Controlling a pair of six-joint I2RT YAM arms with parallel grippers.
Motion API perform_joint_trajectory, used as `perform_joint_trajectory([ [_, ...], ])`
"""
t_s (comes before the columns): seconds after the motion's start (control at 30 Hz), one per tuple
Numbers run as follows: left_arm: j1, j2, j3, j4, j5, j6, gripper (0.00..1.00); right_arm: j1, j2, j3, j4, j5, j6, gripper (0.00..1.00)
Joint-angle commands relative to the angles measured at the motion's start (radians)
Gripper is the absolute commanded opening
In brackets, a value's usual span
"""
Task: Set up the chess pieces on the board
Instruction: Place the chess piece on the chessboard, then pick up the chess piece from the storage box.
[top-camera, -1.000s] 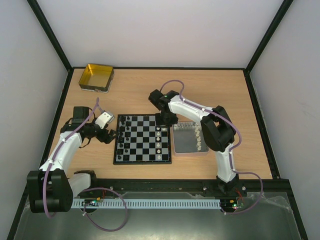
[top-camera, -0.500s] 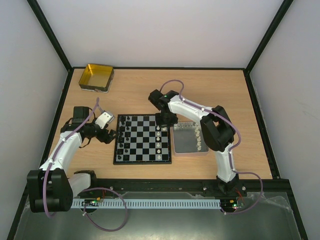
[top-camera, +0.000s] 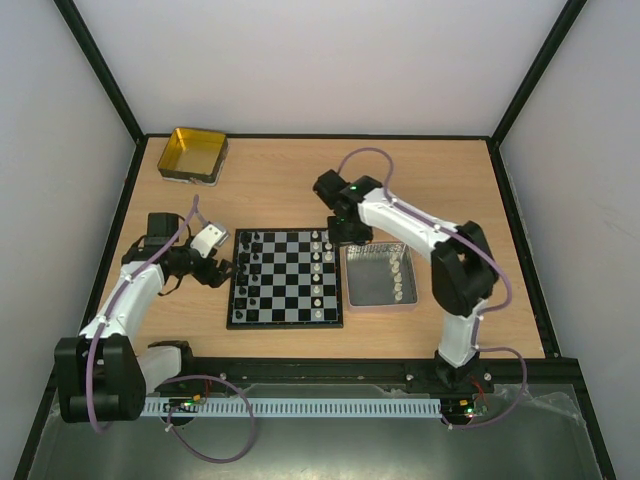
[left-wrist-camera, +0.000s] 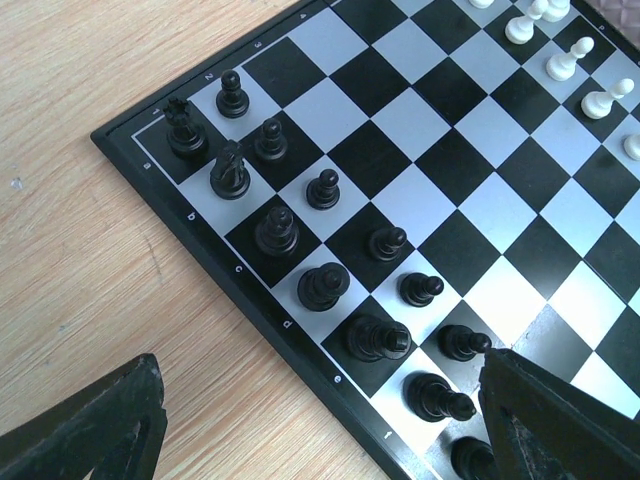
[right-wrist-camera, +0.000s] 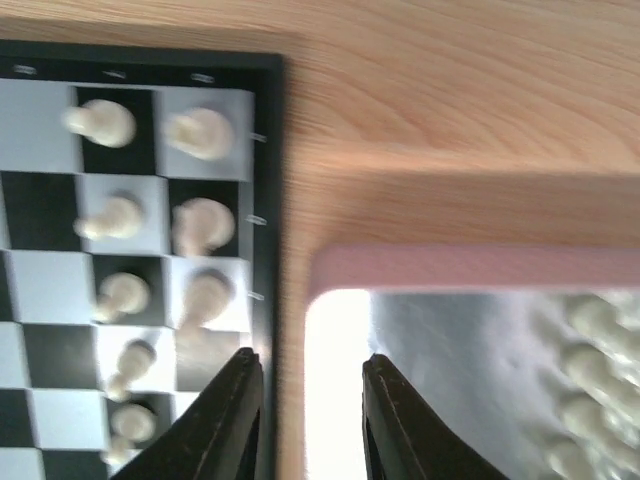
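Note:
My right gripper carries on moving until its open fingers are on both sides of the tray's farthest white piece (top-camera: 394, 254). The fingers have a clear way to it over the tray's rim (right-wrist-camera: 470, 267).
The board (top-camera: 284, 322) lies mid-table. Black chess pieces (top-camera: 252, 270) fill its two left columns and white chess pieces (top-camera: 320, 270) stand along its right columns. My left gripper (top-camera: 215, 262) hovers open at the board's left edge, over the black pieces (left-wrist-camera: 320, 287), with nothing between its fingers. My right gripper (top-camera: 350, 232) is open and empty above the gap between the board's far right corner and the tray. In the right wrist view, the gripper (right-wrist-camera: 310, 358) straddles the board's border (right-wrist-camera: 270, 200), with blurred white pieces (right-wrist-camera: 200, 225) to its left.
A silver tray (top-camera: 370, 285) with a pink rim (right-wrist-camera: 470, 265) sits right of the board. It holds several white pieces (top-camera: 398, 272) along its right side. A yellow tin (top-camera: 193, 153) stands at the far left corner of the table.
My right gripper has opened and shifted right and slightly back, from over the board's far right squares to the tray's far left corner. The left arm has stayed still.

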Motion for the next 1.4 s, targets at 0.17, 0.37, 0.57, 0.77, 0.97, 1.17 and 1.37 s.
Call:
perform_joint_trajectory([
  [0.17,-0.011,0.04,0.009,0.004,0.032,0.002,0.85,-0.158,-0.239,-0.301,0.064,0.047,0.029,0.27],
  [0.37,-0.013,0.046,0.007,0.014,0.024,-0.008,0.85,-0.225,-0.276,-0.381,0.11,0.022,0.028,0.27],
  [0.57,-0.014,0.045,0.004,0.018,0.02,-0.011,0.86,-0.273,-0.287,-0.422,0.137,0.01,0.014,0.27],
  [0.77,-0.017,0.047,0.005,0.018,0.017,-0.012,0.86,-0.302,-0.284,-0.447,0.157,0.008,0.007,0.27],
  [0.97,-0.022,0.049,0.007,0.018,0.015,-0.014,0.86,-0.317,-0.268,-0.443,0.171,-0.004,0.005,0.27],
  [1.17,-0.024,0.048,0.007,0.017,0.013,-0.015,0.86,-0.327,-0.251,-0.458,0.199,-0.014,0.006,0.27],
  [1.37,-0.024,0.039,0.003,0.013,0.021,-0.005,0.85,-0.338,-0.24,-0.484,0.221,-0.033,0.001,0.27],
])
